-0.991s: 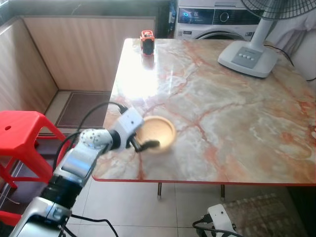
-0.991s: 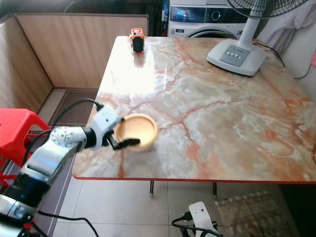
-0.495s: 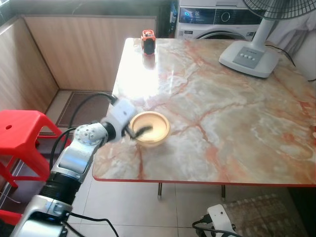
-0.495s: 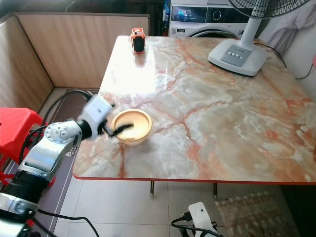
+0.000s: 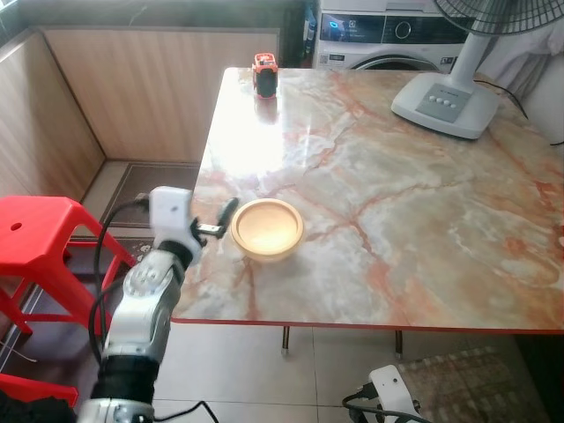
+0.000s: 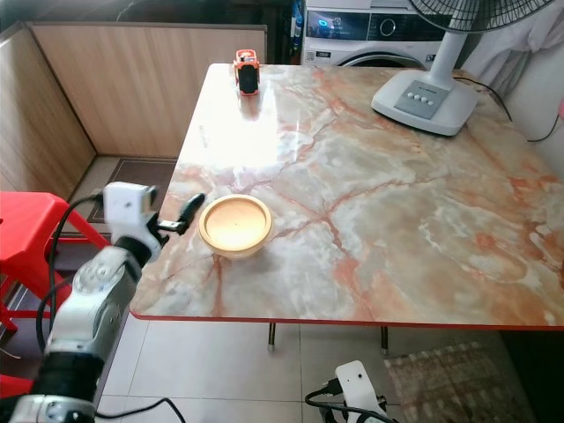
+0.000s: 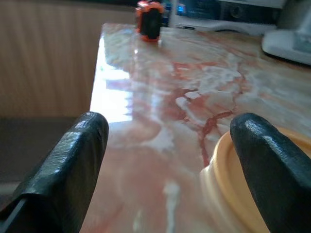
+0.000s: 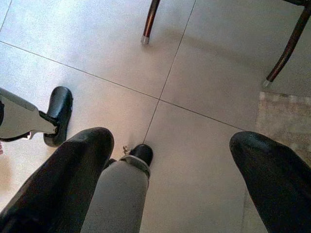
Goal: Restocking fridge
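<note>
I expect the tan lid to stay on when I lift and carry the container, because it fits tightly over the container's paler side.
A round plastic tub with a tan-orange lid stands upright near the front left corner of the marble table. My left gripper hovers just left of the tub, over the table's left edge, open and empty. In the left wrist view the tub's rim lies behind the right black finger, partly showing in the gap. My right gripper hangs open below table height, pointing at the tiled floor.
An orange and black object stands at the table's far left corner. A fan base sits at the far right, with a washing machine behind. A red stool stands left of the table. Table legs and my foot are below.
The left gripper has let go of the tub and drawn back left past the table edge. The tub, tilted a second ago, now rests flat on the table.
</note>
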### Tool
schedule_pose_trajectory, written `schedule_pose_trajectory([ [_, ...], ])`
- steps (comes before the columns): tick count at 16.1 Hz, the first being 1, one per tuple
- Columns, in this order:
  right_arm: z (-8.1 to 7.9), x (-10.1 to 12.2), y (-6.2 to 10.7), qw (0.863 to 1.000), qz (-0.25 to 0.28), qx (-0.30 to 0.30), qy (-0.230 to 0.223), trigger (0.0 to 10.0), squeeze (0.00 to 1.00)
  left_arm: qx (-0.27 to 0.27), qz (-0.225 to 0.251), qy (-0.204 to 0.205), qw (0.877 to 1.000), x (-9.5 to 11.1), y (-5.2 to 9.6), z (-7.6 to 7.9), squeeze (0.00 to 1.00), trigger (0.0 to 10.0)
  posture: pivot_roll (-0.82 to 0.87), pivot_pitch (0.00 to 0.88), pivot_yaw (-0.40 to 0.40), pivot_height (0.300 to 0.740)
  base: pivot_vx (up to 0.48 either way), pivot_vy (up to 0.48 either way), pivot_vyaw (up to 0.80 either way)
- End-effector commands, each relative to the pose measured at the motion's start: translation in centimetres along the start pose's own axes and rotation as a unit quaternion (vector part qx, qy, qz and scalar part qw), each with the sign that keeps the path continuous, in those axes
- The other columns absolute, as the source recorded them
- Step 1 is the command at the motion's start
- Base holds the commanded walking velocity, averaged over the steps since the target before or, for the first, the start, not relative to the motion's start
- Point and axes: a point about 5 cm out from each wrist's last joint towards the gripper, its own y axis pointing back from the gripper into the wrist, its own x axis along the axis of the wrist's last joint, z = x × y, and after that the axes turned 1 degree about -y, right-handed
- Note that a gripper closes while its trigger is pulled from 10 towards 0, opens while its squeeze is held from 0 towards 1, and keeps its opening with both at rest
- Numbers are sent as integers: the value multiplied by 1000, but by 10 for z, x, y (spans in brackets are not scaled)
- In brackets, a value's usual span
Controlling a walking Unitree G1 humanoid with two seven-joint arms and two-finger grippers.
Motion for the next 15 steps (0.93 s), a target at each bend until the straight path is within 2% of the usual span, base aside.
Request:
schedule_pose_trajectory([
  [1,0,-5,1,1000,-9,1,7,10000,0,14,-7,22,1000,-8,3,-3,0,10000,-42,78,-33,740,0,0,0],
  [3,1,-6,1,1000,-11,2,11,10000,0,11,-19,67,997,-19,3,-1,0,10000,-45,72,-31,740,0,0,0],
  [4,0,-6,1,1000,-12,3,16,10000,0,-3,-6,126,992,-20,1,2,0,10000,-46,69,-32,740,0,0,0],
  [5,0,-6,1,1000,-12,4,19,10000,0,-12,1,152,988,-19,-1,3,0,10000,-50,68,-31,740,0,0,0],
  [7,0,-5,1,1000,-11,5,20,10000,0,-30,15,173,984,-16,-8,6,0,10000,-57,62,-30,740,0,0,0],
  [10,0,-6,1,1000,-11,5,27,10000,0,-58,14,179,982,-17,-14,13,0,10000,-63,51,-28,740,0,0,0],
  [15,0,-8,2,999,-14,6,34,10000,0,-78,-1,244,966,-29,-18,15,0,10000,-68,41,-30,740,0,0,0],
])
